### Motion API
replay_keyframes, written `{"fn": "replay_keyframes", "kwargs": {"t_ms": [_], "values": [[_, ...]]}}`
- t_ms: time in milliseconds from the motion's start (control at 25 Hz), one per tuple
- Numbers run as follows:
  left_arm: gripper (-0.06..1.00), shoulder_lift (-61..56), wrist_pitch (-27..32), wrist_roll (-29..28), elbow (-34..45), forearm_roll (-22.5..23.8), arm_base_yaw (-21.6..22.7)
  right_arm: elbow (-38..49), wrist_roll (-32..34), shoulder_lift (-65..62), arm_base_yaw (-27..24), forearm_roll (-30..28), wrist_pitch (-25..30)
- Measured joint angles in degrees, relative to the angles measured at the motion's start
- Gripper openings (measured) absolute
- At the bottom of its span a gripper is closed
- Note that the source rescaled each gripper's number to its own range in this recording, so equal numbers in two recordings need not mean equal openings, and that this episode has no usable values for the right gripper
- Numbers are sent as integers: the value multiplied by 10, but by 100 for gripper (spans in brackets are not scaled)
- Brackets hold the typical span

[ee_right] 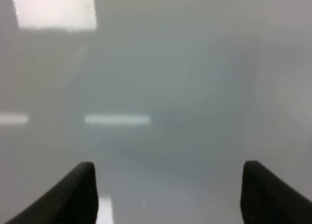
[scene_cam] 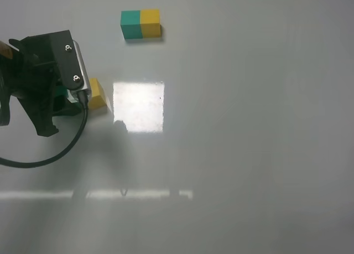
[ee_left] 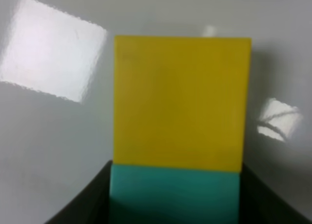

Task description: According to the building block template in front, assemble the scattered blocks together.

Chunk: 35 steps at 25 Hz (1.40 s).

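The teal-green cube (ee_left: 175, 194) alone is in my left gripper while the pair slants, so next I open the gripper, move forward onto the yellow cube (scene_cam: 96, 94) and turn both cubes square to the template.
The template (scene_cam: 141, 24), a teal-green and yellow joined bar, lies at the back of the table. The loose yellow cube (scene_cam: 97, 93) sits at the left, touching the loose teal-green cube (scene_cam: 73, 96), which the left arm mostly hides. In the left wrist view the yellow cube (ee_left: 180, 99) is flush against the teal-green cube (ee_left: 175, 185), their faces lined up. My left gripper (ee_left: 175, 199) is shut on the teal-green cube, with a finger on each side. My right gripper (ee_right: 168, 185) is open and empty over bare table; it is out of the exterior high view.
A bright square glare patch (scene_cam: 138, 106) lies on the glossy white table just right of the cubes. The left arm's black cable (scene_cam: 55, 154) loops over the table at the left. A light streak (scene_cam: 133, 194) crosses the front.
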Motion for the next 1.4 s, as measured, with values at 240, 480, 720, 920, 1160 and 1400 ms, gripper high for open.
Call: {"fn": "replay_keyframes", "kwargs": {"t_ms": [240,480,720,920,1160,1400], "values": [[3,0,0,3,0,-2,0,0,0,0,0,0,0],[3,0,3,3,0,-3,0,0,0,0,0,0,0],[71,3,20,2,0,-3,0,0,0,0,0,0,0],[94,-10,35,1,0,-27,0,0,0,0,0,0,0],[96,-44,36,1,-3,-46,-19,0,0,0,0,0,0],[96,-38,23,3,-6,-36,-20,0,0,0,0,0,0]]}}
